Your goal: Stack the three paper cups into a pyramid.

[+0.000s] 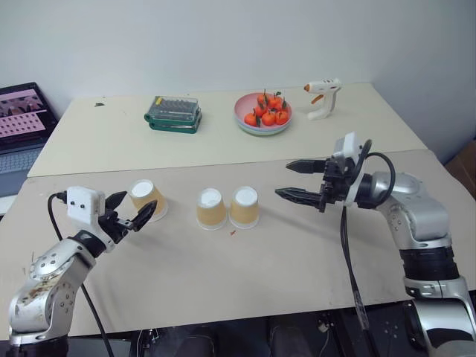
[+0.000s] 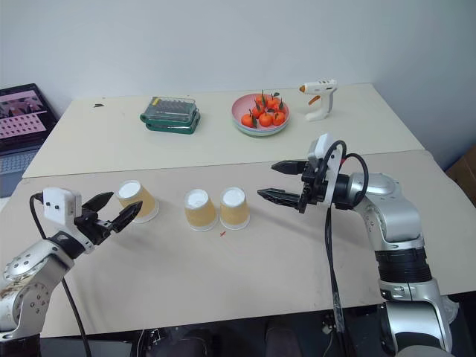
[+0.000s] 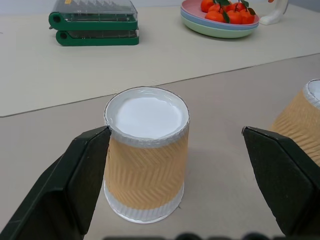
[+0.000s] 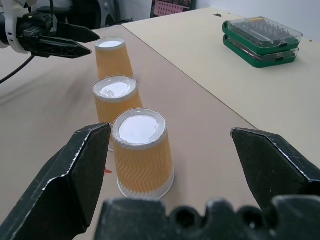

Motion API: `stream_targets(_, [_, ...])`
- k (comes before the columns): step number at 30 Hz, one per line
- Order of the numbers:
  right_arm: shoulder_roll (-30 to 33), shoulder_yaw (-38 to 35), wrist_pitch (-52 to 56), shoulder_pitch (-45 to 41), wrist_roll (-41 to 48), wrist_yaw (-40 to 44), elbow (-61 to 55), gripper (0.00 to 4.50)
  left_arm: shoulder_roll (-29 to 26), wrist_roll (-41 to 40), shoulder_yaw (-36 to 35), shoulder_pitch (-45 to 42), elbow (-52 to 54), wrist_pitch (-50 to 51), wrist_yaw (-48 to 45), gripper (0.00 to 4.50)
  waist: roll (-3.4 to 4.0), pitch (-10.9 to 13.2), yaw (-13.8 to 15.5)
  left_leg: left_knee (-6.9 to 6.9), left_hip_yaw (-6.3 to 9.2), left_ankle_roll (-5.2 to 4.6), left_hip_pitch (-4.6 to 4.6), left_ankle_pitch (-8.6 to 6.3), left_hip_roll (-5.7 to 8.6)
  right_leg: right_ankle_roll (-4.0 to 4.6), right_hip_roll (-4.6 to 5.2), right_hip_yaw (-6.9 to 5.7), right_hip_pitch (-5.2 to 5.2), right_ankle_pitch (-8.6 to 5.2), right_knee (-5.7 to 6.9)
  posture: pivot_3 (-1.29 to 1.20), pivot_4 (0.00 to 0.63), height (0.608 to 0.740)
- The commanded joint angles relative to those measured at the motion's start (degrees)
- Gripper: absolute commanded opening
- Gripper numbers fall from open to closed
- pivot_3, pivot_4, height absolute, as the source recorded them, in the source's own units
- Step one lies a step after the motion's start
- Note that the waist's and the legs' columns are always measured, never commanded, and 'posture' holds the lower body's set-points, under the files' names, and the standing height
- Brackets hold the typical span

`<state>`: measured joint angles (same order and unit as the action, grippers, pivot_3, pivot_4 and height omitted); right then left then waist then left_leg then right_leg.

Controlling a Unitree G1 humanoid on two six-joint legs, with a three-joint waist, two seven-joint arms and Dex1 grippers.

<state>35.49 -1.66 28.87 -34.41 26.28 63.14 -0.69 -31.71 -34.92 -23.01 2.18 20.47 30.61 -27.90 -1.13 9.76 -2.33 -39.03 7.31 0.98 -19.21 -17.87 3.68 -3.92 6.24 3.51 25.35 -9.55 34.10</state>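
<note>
The cup is close to one finger of my left gripper and well away from the other. Next, my left gripper moves in and gets the cup's body in the middle between its fingers.
Three paper cups stand upside down in a row on the near table, each on its own, so no pyramid shows: a left cup, a middle cup and a right cup, the last two touching. My left gripper is open at the left cup, one finger close against its side, the other well clear. My right gripper is open, hovering just right of the right cup and pointing at it with nothing between its fingers.
On the far table lie a green tool case, a pink bowl of small oranges and a white glue gun. A laptop sits off the table's far left. A seam divides the two tabletops.
</note>
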Motion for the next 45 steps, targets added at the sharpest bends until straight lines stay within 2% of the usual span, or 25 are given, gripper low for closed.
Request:
stream_targets(1, [0.92,-1.81,-0.31,-0.4,1.74,0.4,-1.27,4.48,1.24,-3.49,-2.55,2.34,6.12,1.05,1.25,4.5,0.0,0.0,0.02,0.0,0.0,0.0,0.0,0.0,0.0,0.0,0.0,0.0,0.01,0.0,0.01,0.0,0.15,0.725])
stream_targets(7, [0.67,-1.47,-1.24,-0.73,1.19,1.04,0.19,4.48,2.63,-3.91,-4.08,5.98,8.94,1.17,4.46,4.5,0.0,0.0,0.15,0.0,0.0,0.01,0.01,0.0,-0.01,0.0,0.0,0.0,0.0,0.0,0.01,0.0,0.15,0.725])
stream_targets(17, [0.57,-0.8,-2.54,-1.17,0.44,1.62,1.83,4.48,1.21,0.78,-2.69,4.17,4.56,-0.85,4.65,4.5,0.0,0.0,0.11,-0.01,-0.02,0.01,0.01,0.0,-0.01,0.01,-0.02,0.0,-0.03,0.02,0.0,0.0,0.15,0.725])
stream_targets(36, [1.87,-2.81,-2.6,1.31,0.73,-0.11,-0.08,4.48,0.42,12.65,7.99,-13.87,-14.52,-8.98,0.25,4.5,0.0,0.0,0.27,-0.01,-0.01,0.02,-0.02,0.01,0.0,0.0,-0.02,-0.01,0.0,0.07,-0.01,0.0,0.15,0.725])
stream_targets(45, [2.29,-3.41,-2.59,1.59,0.71,-0.64,0.1,4.48,0.07,12.57,9.7,-14.66,-12.27,-8.11,-1.77,4.5,-0.01,0.0,0.21,-0.01,-0.01,0.02,-0.06,0.01,0.0,-0.02,-0.01,0.0,0.08,0.09,-0.01,0.0,0.15,0.725])
